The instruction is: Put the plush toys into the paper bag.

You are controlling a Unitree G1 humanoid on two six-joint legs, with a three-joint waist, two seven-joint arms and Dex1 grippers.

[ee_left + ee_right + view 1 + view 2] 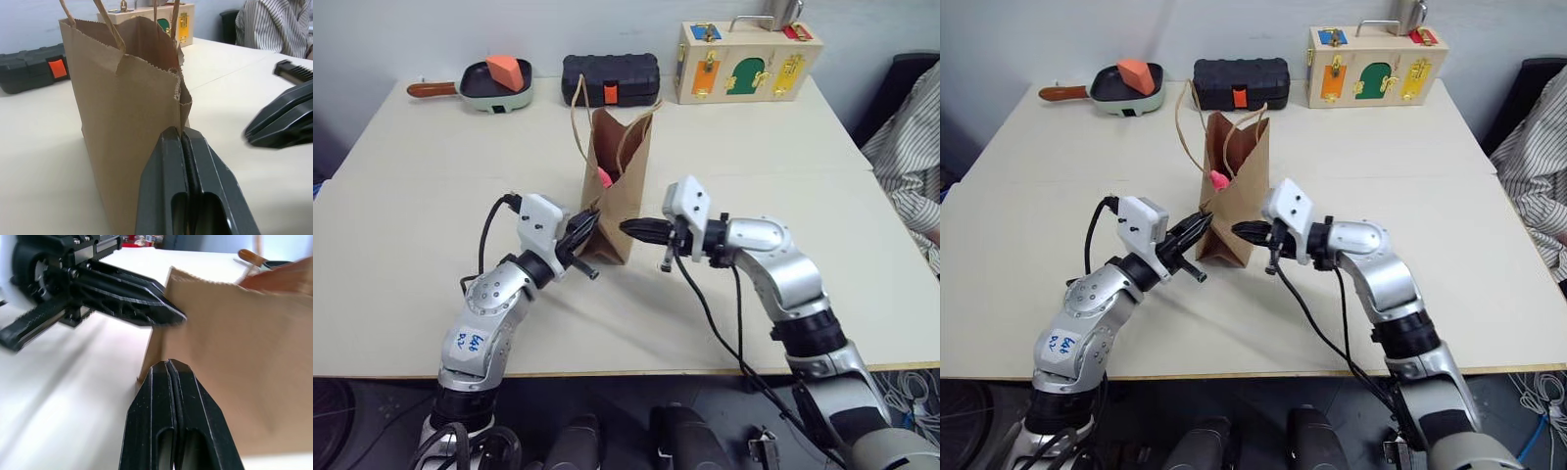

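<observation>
The paper bag's narrow side [615, 227] faces me, so my right gripper should back off while my left gripper turns the bag broadside by its folded edge [184, 110].
The brown paper bag [619, 186] stands upright mid-table with its twine handles up. A pink plush toy [604, 177] peeks out of its open top. My left gripper [592, 217] is shut on the bag's near-left folded edge, and the paper runs into its fingertips [171, 134] in the left wrist view. My right gripper [626, 227] is shut and holds nothing. It points left, with its tips just off the bag's right side. In the right wrist view the bag [234, 362] sits right behind its closed fingers.
At the table's back edge are a green pan [495, 86] holding a hard orange wedge, a black case [610, 78] and a wooden lock box [749, 61]. A person in a striped shirt [911, 147] sits at the right edge.
</observation>
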